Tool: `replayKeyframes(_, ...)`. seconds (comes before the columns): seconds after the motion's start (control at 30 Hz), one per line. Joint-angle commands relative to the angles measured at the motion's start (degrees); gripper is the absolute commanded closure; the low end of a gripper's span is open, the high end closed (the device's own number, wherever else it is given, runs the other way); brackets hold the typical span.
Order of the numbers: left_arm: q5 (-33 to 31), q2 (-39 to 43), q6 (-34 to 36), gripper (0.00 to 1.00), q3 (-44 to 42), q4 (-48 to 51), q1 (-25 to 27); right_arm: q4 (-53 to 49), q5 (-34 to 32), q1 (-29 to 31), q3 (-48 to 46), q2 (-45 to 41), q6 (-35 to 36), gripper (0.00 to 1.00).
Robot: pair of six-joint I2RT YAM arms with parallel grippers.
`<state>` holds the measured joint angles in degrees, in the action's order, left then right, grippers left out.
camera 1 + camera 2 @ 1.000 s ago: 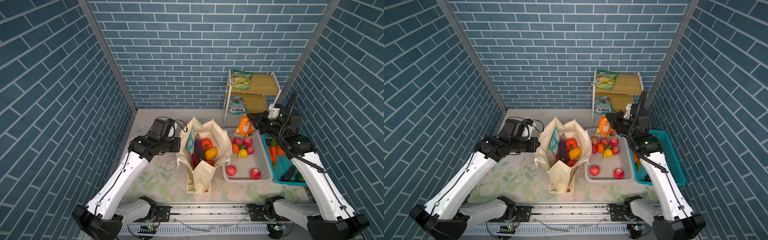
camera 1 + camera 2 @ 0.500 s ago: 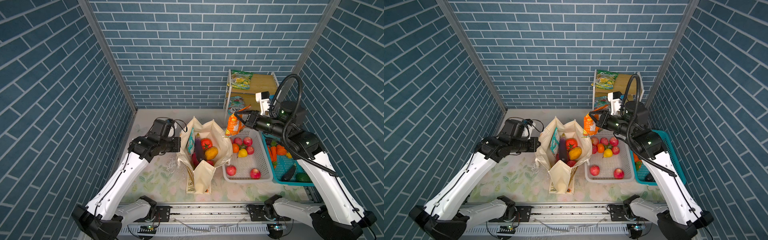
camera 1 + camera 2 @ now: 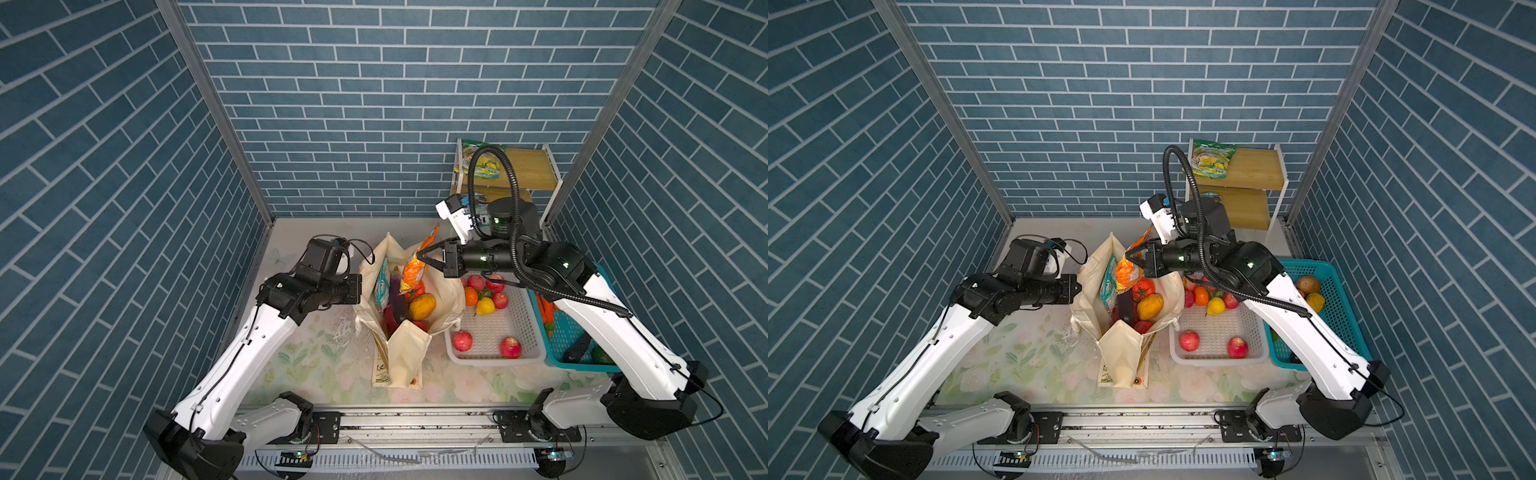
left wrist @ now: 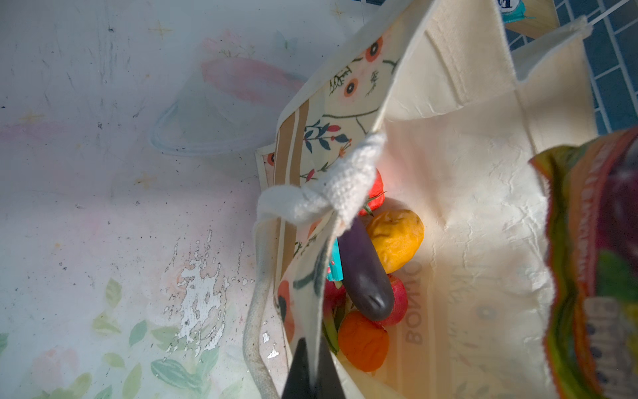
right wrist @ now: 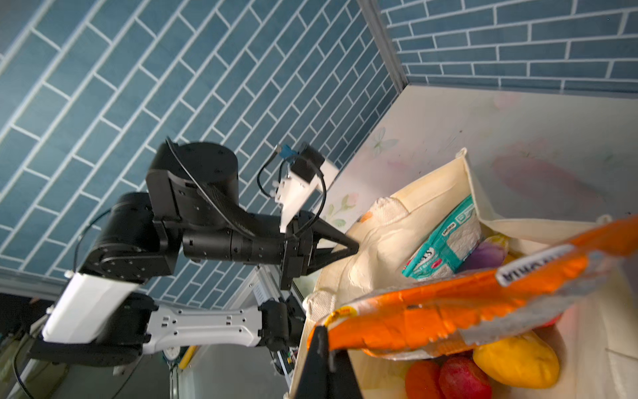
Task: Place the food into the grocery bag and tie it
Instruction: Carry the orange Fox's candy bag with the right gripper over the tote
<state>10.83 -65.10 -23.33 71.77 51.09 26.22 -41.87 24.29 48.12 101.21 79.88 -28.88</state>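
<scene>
The orange packet's lower end hangs inside the wide opening of the grocery bag. My right gripper should keep going down until the packet rests on the food inside.
The cream floral grocery bag stands open mid-table. Inside lie a purple eggplant, a yellow fruit, red and orange fruit and a teal packet. My left gripper is shut on the bag's left rim and keeps the mouth open. My right gripper is shut on the corner of an orange packet. That packet hangs over the bag's mouth, its lower end just inside. More food, apples, an orange and a lemon, lies in the white basket.
A teal basket with carrots and other vegetables stands right of the white one, under my right arm. A wooden shelf in the back right corner carries a green packet. Brick walls close in on three sides.
My right gripper has carried the orange packet leftward, from above the white basket to over the bag's mouth. The left arm has stayed still, gripping the rim.
</scene>
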Motion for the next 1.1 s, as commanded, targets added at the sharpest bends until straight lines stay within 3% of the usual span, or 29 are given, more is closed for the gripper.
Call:
replayKeyframes(0.0, 1.1, 0.5, 0.6, 1.0, -0.2, 0.7, 0.0, -1.9, -0.6, 0.7, 1.9, 0.9, 4.9, 1.0)
replayKeyframes(1.07, 1.2, 1.1, 0.8, 1.0, 1.6, 2.7, -0.1, -8.5, -8.4, 0.8, -1.4, 12.7, 15.0, 1.0)
